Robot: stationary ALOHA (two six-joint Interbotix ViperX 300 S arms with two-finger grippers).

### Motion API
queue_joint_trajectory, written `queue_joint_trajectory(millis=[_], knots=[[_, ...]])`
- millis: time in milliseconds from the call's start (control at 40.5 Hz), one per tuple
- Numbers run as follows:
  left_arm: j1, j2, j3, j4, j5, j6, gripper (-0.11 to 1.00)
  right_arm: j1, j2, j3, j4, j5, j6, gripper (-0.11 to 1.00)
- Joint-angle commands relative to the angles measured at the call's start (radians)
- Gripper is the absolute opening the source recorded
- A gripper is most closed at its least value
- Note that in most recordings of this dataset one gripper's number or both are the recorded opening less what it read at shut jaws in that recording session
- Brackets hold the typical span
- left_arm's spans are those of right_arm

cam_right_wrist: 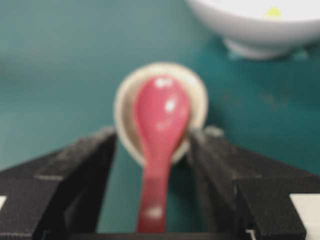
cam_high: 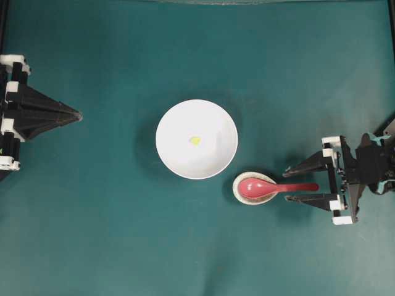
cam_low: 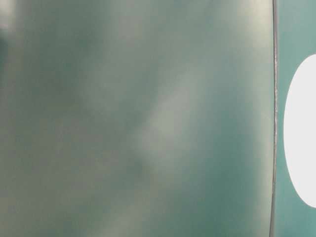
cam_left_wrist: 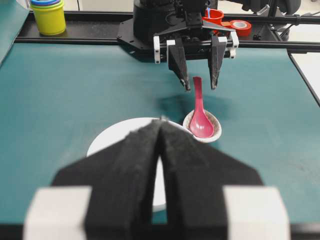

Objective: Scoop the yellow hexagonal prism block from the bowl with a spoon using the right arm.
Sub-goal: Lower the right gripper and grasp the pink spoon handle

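Note:
The yellow hexagonal prism block [cam_high: 195,140] has the bowl's smooth open bottom [cam_high: 178,131] all around it in the bowl, so the block will slide along in front of the spoon when the robot pushes.
The white bowl [cam_high: 196,139] sits mid-table with the tiny yellow hexagonal prism block [cam_high: 195,140] inside it; the block also shows in the right wrist view [cam_right_wrist: 272,12]. The pink-red spoon [cam_high: 271,187] lies with its scoop in a small speckled spoon rest [cam_high: 244,193], handle pointing right. My right gripper [cam_high: 287,184] is open, its fingers either side of the handle [cam_right_wrist: 153,195] with gaps on both sides. My left gripper [cam_high: 79,115] rests shut at the left edge, empty.
Beyond the table's far end, the left wrist view shows stacked cups [cam_left_wrist: 48,15] and a tape roll [cam_left_wrist: 242,25]. The table-level view is blurred, showing only a slice of the white bowl [cam_low: 301,128].

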Motion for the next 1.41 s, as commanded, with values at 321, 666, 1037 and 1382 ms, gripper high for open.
queue_joint_trajectory(millis=[321, 666, 1037, 1382], knots=[[0.002, 0.008, -0.023, 0.003, -0.009, -0.005, -0.01, 0.005, 0.069, -0.014, 0.011, 0.014, 0.038, 0.61], [0.002, 0.008, -0.023, 0.003, -0.008, -0.005, -0.01, 0.003, 0.097, -0.028, 0.009, 0.028, 0.038, 0.6], [0.002, 0.008, -0.023, 0.003, -0.009, -0.005, -0.01, 0.003, 0.097, -0.029, 0.008, 0.028, 0.035, 0.59], [0.0, 0.008, -0.021, 0.003, -0.008, -0.005, -0.01, 0.005, 0.097, -0.031, 0.008, 0.028, 0.031, 0.47]])
